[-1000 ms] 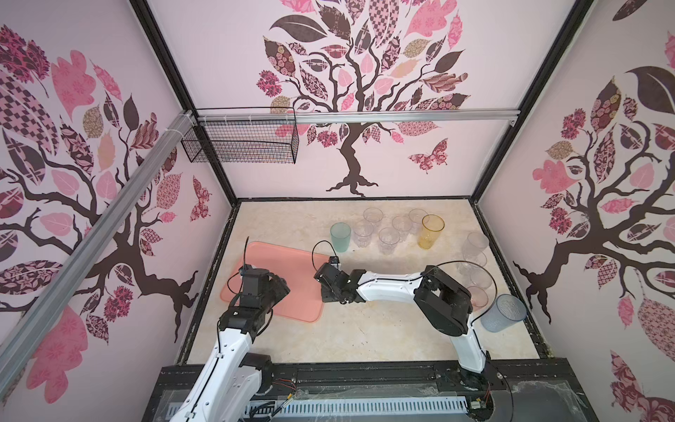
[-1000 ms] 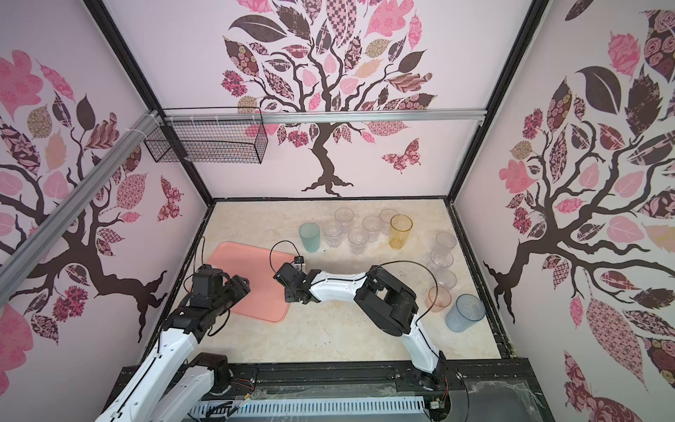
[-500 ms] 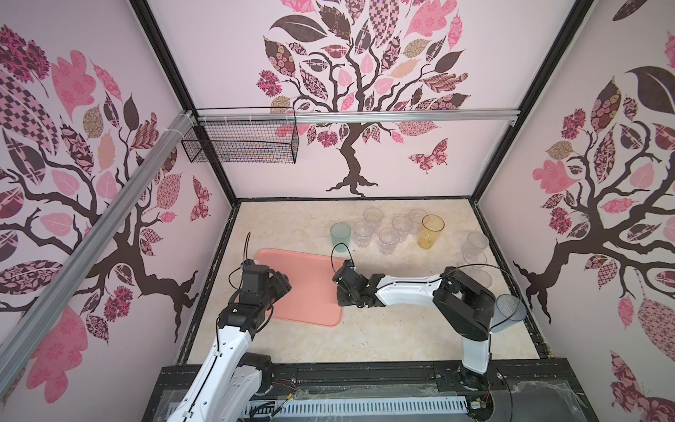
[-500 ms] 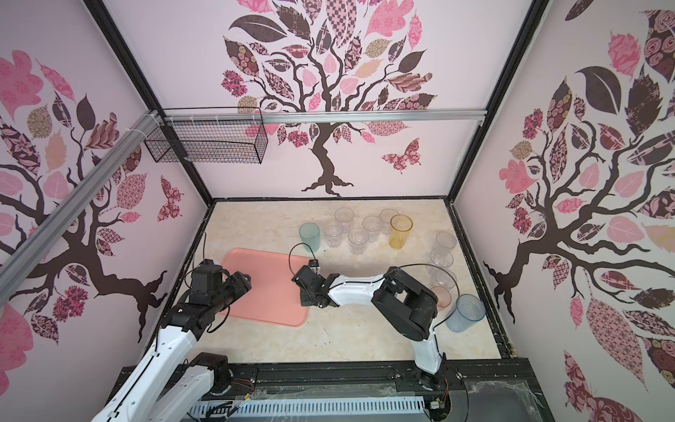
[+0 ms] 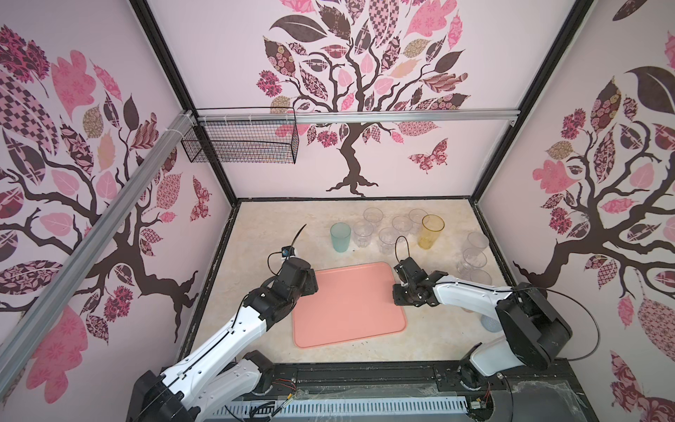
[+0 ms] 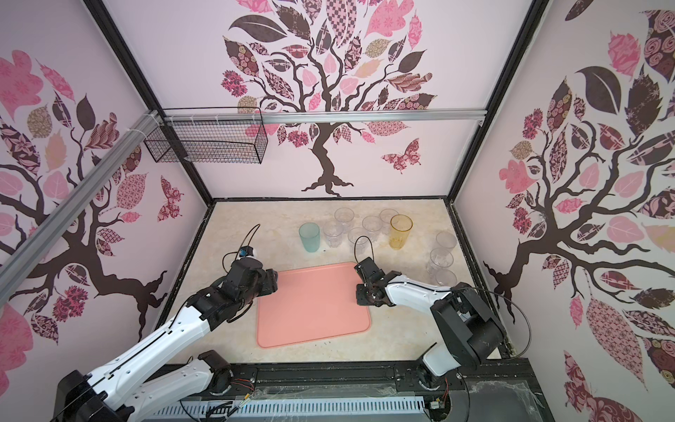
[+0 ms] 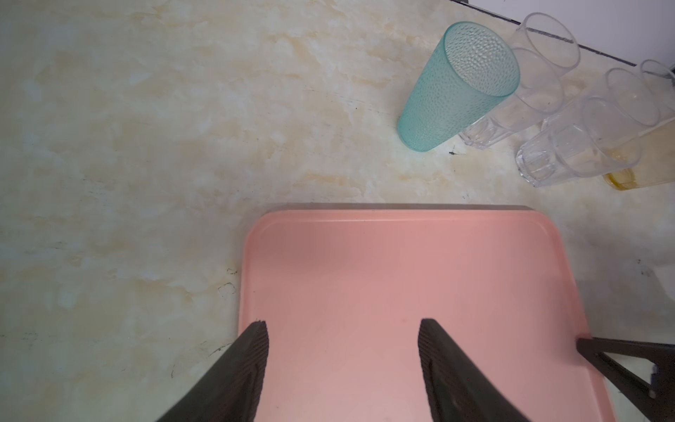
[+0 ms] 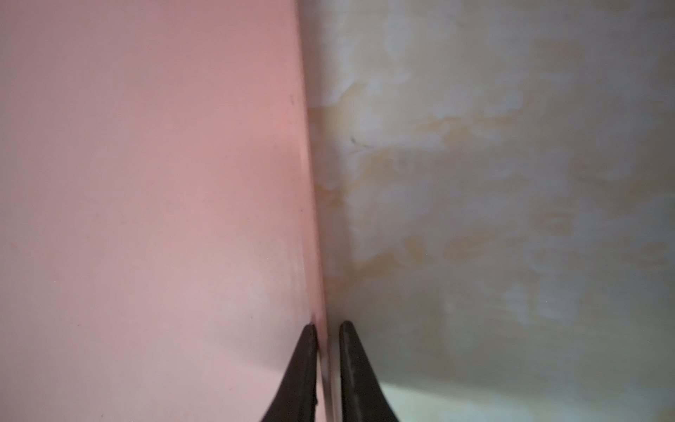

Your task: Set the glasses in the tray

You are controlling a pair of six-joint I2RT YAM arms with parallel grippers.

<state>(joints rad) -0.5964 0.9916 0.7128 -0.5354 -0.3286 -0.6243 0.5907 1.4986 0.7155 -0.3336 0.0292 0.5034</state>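
The tray's far rim (image 5: 353, 266) slants before the glasses, so my right gripper should push the tray farther outward and straighter by its side rim (image 8: 317, 285) before taking the teal glass.
The salmon-pink tray (image 5: 347, 310) (image 6: 314, 307) lies flat in the middle of the marble floor with nothing in it. My right gripper (image 5: 398, 292) (image 8: 325, 325) is shut on the tray's (image 8: 146, 182) right rim, one finger on each side of the edge. My left gripper (image 5: 310, 283) (image 7: 343, 323) hovers open over the tray's (image 7: 401, 274) left part, holding nothing. The glasses stand behind the tray: a teal one (image 5: 340, 237) (image 7: 456, 87), an amber one (image 5: 431, 232) and several clear ones (image 5: 387, 237). More clear glasses (image 5: 475, 255) stand along the right wall.
A black wire basket (image 5: 241, 140) hangs on the back-left wall under a metal rail. A bluish glass (image 5: 489, 323) is partly hidden behind my right arm. Bare marble floor (image 5: 263, 226) lies left of the teal glass and in front of the tray.
The tray has slid right from the left wall to the middle of the floor, with my right gripper closed on its rim. My left gripper followed it.
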